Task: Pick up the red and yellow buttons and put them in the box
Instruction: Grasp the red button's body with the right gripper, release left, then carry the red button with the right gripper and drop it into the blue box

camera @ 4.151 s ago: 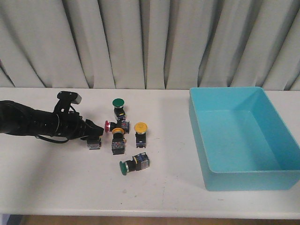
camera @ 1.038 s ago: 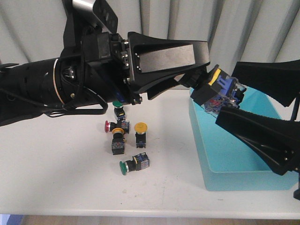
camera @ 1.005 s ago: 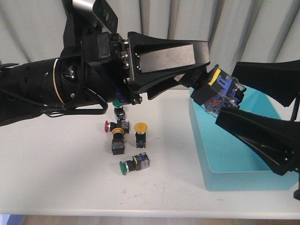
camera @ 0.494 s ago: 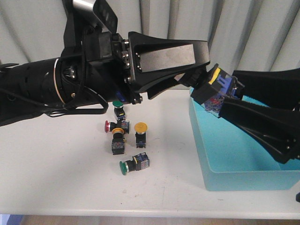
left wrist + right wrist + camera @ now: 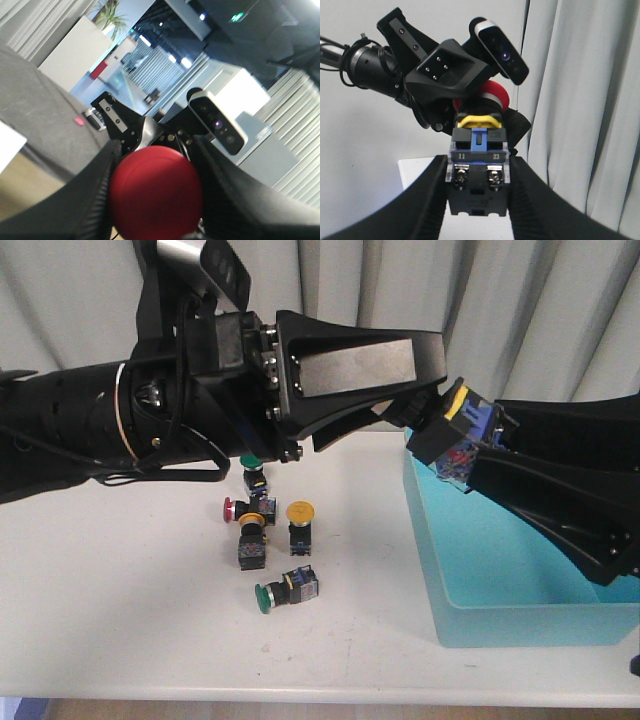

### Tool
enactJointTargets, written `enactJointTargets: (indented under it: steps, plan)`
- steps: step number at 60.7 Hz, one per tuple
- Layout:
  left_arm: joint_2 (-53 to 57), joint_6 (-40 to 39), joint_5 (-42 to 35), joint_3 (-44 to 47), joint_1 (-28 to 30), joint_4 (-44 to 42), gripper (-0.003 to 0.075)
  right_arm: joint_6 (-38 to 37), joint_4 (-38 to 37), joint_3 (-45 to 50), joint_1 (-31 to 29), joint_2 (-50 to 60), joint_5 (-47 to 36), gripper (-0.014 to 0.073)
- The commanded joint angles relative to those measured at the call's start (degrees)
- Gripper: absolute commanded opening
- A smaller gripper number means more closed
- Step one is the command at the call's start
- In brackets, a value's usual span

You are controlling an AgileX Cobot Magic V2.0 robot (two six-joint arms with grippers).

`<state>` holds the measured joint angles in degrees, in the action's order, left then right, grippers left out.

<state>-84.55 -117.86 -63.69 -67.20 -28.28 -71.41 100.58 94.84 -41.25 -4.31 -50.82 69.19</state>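
Note:
The red button is in both my grippers, so next my left gripper opens and moves away from its cap [image 5: 497, 93] before my right gripper lowers the button into the box [image 5: 520, 555].
A red button [image 5: 463, 438], with a red cap [image 5: 156, 192] and a black, blue and yellow body [image 5: 478, 170], hangs in the air above the left wall of the light-blue box [image 5: 520, 540]. My left gripper [image 5: 425, 400] is shut on its cap, which fills the gap between the fingers in the left wrist view [image 5: 156, 165]. My right gripper [image 5: 490, 445] is shut on its body [image 5: 478, 160]. On the table lie another red button [image 5: 230, 508] and a yellow button [image 5: 300, 512].
A green-capped switch [image 5: 251, 460] stands behind the cluster and another [image 5: 266, 596] lies in front of it. A black switch with a yellow ring [image 5: 250, 540] lies between them. Grey curtains hang behind the white table [image 5: 120, 590].
My right gripper's jaws have closed onto the switch body held out by my left gripper. About four seconds ago the left arm lay low on the table beside the cluster.

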Motion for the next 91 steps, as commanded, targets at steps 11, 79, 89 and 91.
enactJointTargets:
  steps: [11,79,89,91]
  plan:
    - [1.9,-1.2,-0.9,-7.3,-0.2,-4.5,0.0376,-0.2,5.0,-1.8,-0.2,0.1,0.2,-0.0010]
    - [1.7,-1.7,3.2,-8.4,-0.2,-31.1,0.0451,-4.9,0.5,-8.2,-0.3,-18.2,-52.0,-0.0006]
    - [1.5,1.0,2.9,-7.5,-0.2,-31.1,0.0389,-4.3,3.3,-9.0,-0.3,-33.6,-54.5,-0.0006]
    - [1.5,1.7,3.0,-7.0,-0.2,-31.1,0.0377,-4.3,3.4,-9.3,-0.3,-36.9,-54.3,-0.0006]
